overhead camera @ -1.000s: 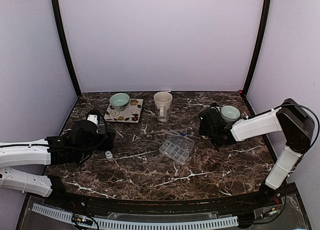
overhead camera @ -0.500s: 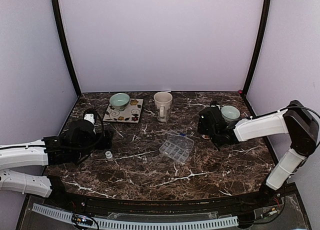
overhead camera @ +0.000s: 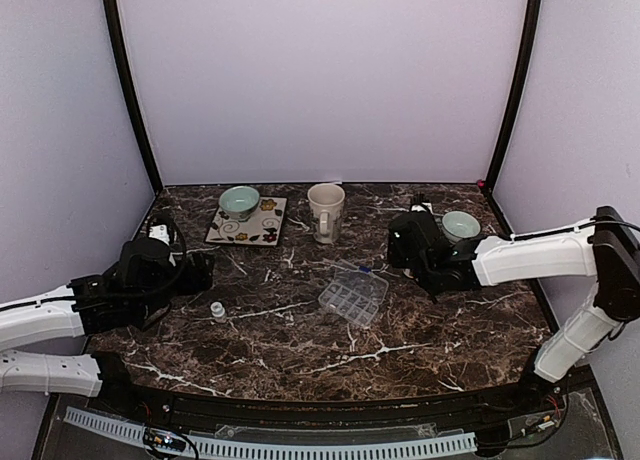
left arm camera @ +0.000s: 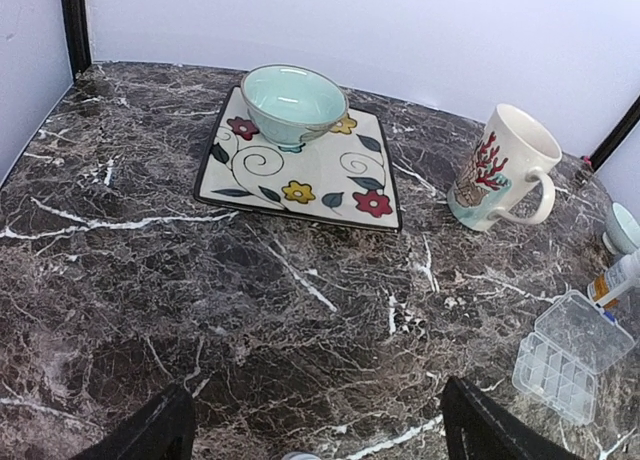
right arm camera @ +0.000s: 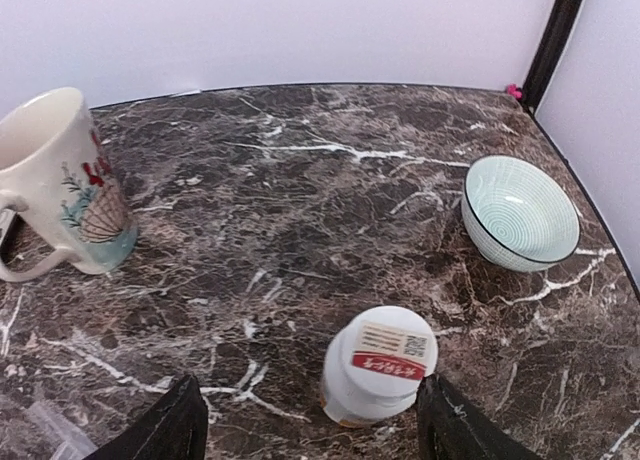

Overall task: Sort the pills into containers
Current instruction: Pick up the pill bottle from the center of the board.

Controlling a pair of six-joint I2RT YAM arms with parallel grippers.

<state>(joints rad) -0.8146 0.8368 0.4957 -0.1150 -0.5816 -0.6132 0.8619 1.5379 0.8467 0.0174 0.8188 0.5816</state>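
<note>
My left gripper is taking up the space (overhead camera: 219, 290) behind the small white vial. I should pull it back before my right gripper reaches across to the vial (overhead camera: 218, 312).
The clear pill-organizer tray (overhead camera: 353, 295) lies mid-table with its lid open; it also shows in the left wrist view (left arm camera: 570, 355). A white-capped pill bottle (right arm camera: 380, 365) stands between my right gripper's (right arm camera: 312, 420) open fingers, closer to the right one, and is not gripped. It shows at the edge of the left wrist view (left arm camera: 618, 277). My left gripper (left arm camera: 315, 435) is open and empty over bare marble. A small white vial (overhead camera: 216, 309) stands just in front of it. In the top view the left gripper (overhead camera: 200, 272) is at the left and the right gripper (overhead camera: 415, 222) right of centre. No loose pills show.
A cream mug (overhead camera: 325, 210) stands at the back centre. A pale green bowl (overhead camera: 239, 200) sits on a flowered square plate (overhead camera: 262, 225) at the back left. Another pale green bowl (overhead camera: 460, 224) stands at the back right, just beyond the right gripper.
My left arm has drawn back to the left, away from the small vial. My right gripper has shifted a little left and toward the back.
</note>
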